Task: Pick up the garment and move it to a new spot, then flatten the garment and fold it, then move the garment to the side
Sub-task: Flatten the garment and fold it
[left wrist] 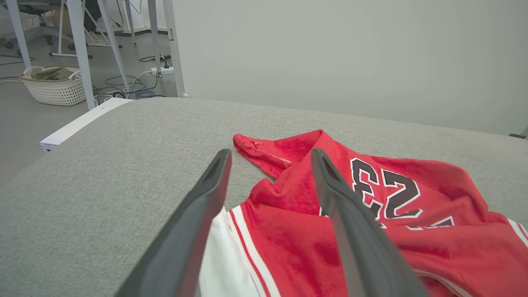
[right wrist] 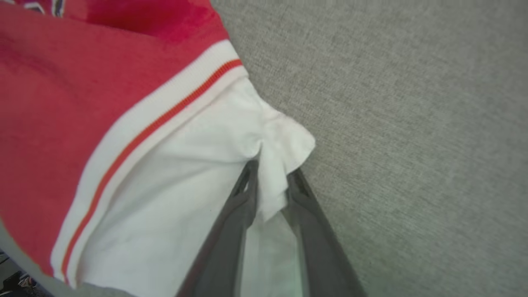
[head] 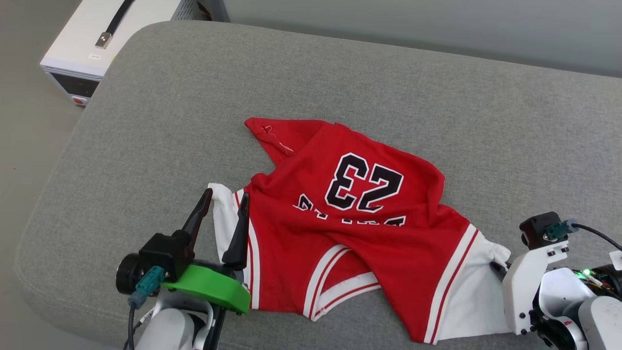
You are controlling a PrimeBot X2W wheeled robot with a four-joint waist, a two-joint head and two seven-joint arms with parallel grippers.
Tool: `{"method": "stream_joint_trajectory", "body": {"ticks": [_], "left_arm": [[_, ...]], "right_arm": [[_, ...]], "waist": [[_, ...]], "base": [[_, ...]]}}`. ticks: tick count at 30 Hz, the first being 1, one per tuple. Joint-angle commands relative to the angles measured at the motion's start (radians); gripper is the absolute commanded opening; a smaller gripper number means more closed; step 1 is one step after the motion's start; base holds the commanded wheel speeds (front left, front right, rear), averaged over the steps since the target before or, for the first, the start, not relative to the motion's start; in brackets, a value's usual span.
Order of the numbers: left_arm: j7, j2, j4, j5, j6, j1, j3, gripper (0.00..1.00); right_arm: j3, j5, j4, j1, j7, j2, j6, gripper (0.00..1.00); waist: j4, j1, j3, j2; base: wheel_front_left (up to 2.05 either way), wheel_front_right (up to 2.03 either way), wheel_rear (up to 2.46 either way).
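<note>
My gripper will open out the garment [head: 350,230] and show hidden lettering when it pulls the white sleeve, because the black letters are cut off by a fold.
The garment [head: 359,218] lies crumpled on the grey cushioned surface [head: 340,82], its black "23" face up and upside-down to me, white sleeves at both near corners. My left gripper [head: 227,198] is open and raised at the lower left, its two fingers above the edge of the left white sleeve [head: 224,228]. In the left wrist view the gripper [left wrist: 270,156] stands open over the sleeve and red cloth [left wrist: 297,231]. My right gripper [head: 496,265] is shut on the right white sleeve's tip; the right wrist view shows the gripper [right wrist: 272,171] pinching that white cloth [right wrist: 284,140].
A white box-shaped device [head: 92,43] sits on the floor past the cushion's far-left corner. The left wrist view shows a laundry basket [left wrist: 53,84], metal table legs [left wrist: 80,49] and cables beyond. The cushion's rounded edge [head: 43,233] runs along the left.
</note>
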Motion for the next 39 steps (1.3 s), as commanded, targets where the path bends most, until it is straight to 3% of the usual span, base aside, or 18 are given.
{"method": "stream_joint_trajectory", "body": {"ticks": [1, 11, 21, 28, 29, 39], "left_arm": [[-0.006, -0.007, 0.006, 0.010, -0.006, -0.012, 0.003, 1.00], [-0.006, -0.014, 0.023, 0.039, -0.021, -0.006, 0.010, 1.00], [-0.006, -0.022, 0.034, 0.048, -0.034, -0.017, 0.016, 1.00], [-0.006, -0.028, 0.059, 0.050, -0.042, -0.037, 0.018, 1.00], [-0.006, -0.031, 0.068, 0.052, -0.044, -0.043, 0.017, 1.00], [-0.006, -0.029, 0.092, 0.031, -0.052, -0.018, 0.020, 1.00]], "right_arm": [[0.012, 0.011, 0.022, 0.001, -0.007, 0.002, 0.000, 0.00], [-0.097, 0.048, 0.036, -0.020, -0.018, -0.103, 0.000, 0.00], [-0.243, 0.062, 0.076, 0.010, 0.008, -0.194, 0.000, 0.00], [-0.260, 0.006, 0.155, -0.027, -0.080, -0.237, 0.000, 0.00], [-0.253, -0.003, 0.189, -0.047, -0.130, -0.237, 0.000, 1.00], [-0.270, 0.005, 0.184, -0.077, -0.352, -0.161, 0.000, 1.00]], "waist": [[-0.013, 0.0000, -0.012, -0.0001], [-0.078, 0.0000, -0.046, -0.0001], [-0.115, 0.0000, -0.009, -0.0001], [-0.121, 0.0000, 0.019, -0.0001], [-0.123, 0.0000, 0.017, -0.0001], [-0.151, 0.0000, -0.068, -0.0001]], "base": [[0.00, 0.00, 0.00], [0.00, 0.00, 0.00], [0.00, 0.00, 0.00], [0.00, 0.00, 0.00], [0.00, 0.00, 0.00], [0.00, 0.00, 0.00]]}}
